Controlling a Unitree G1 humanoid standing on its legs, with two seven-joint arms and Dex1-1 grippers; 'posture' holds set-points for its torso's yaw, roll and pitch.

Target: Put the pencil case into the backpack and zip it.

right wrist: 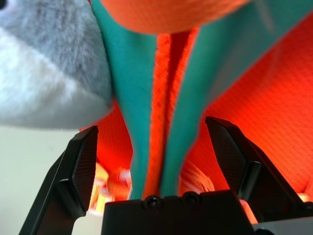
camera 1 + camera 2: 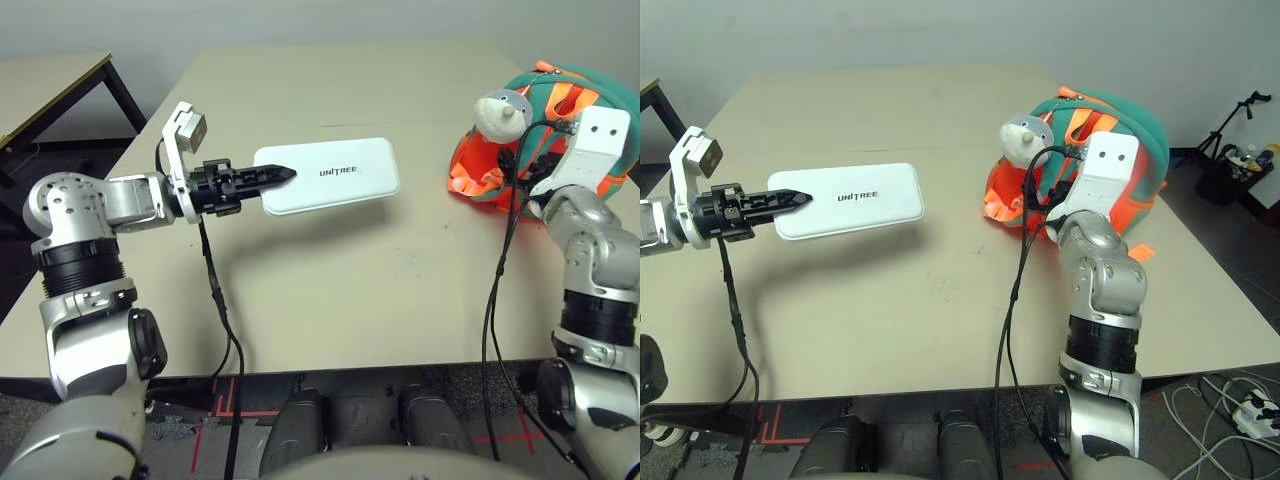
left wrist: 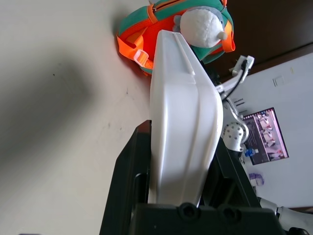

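I expect the plush toy [image 2: 502, 116] to move down along the backpack's opening when I pull the zipper closed, because the toy hangs by a chain [image 2: 530, 86] from the backpack's zipper.
The white pencil case [image 2: 335, 172] with "UNITREE" lettering hangs level a little above the tan table [image 2: 330, 290] and casts a shadow on it. My left gripper [image 2: 285, 174] is shut on its left end; in the left wrist view the pencil case [image 3: 181, 98] stands on edge between the black fingers [image 3: 129, 161]. The orange and teal backpack [image 2: 1140, 135] lies at the right of the table, with the grey-and-white plush toy [image 2: 498, 112] at its front. My right gripper [image 1: 151, 126] is open against the backpack, its fingers either side of a teal-edged orange fold [image 1: 161, 107].
Black cables [image 2: 215, 290] hang from both wrists down over the table's front edge. Another table [image 2: 50, 85] stands at the back left. To the right of the table, a tripod and small items [image 2: 1240, 150] sit on the floor.
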